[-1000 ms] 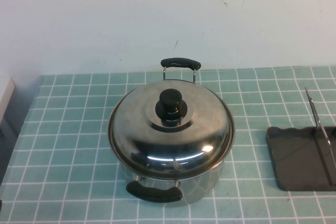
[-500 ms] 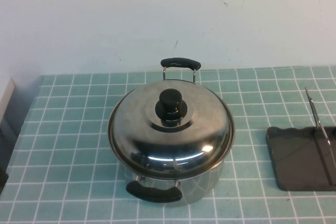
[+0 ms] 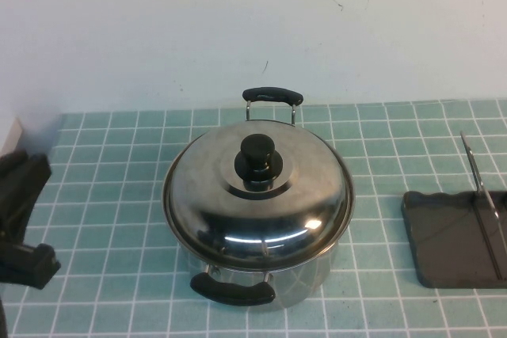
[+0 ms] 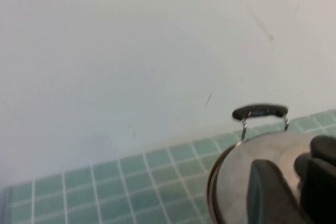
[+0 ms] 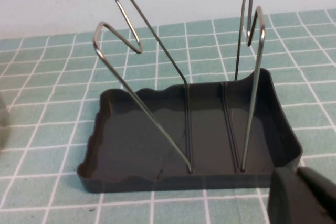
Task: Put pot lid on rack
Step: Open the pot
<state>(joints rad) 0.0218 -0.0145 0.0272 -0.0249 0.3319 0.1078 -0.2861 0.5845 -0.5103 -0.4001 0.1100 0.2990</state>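
The path between my left gripper's open fingers and the pot lid's black knob [image 3: 258, 153] is clear. I should carry on moving in until the fingers are on both sides of the knob.
The pot lid [image 3: 238, 195], shiny steel with a black knob [image 3: 258, 156], sits on the steel pot [image 3: 305, 279] at the table's centre. The rack [image 3: 447, 235], a dark tray with a thin wire frame [image 3: 479, 184], stands at the right edge. My left gripper [image 3: 43, 219] is at the far left edge, well apart from the pot, with its fingers apart and empty. In the left wrist view the lid [image 4: 236, 177] shows behind the left gripper [image 4: 291, 182]. The right wrist view shows the rack [image 5: 136, 140] close in front of my right gripper [image 5: 302, 195], which is shut and empty.
The pot has two black handles, one at the back [image 3: 272, 96] and one at the front [image 3: 232, 290]. The table is green tile [image 3: 103, 164] with a white wall behind. A pale object [image 3: 8, 136] sits at the far left edge.
My left arm has come into the high view at the left edge, where it was barely showing before. The pot, lid and rack have not moved.
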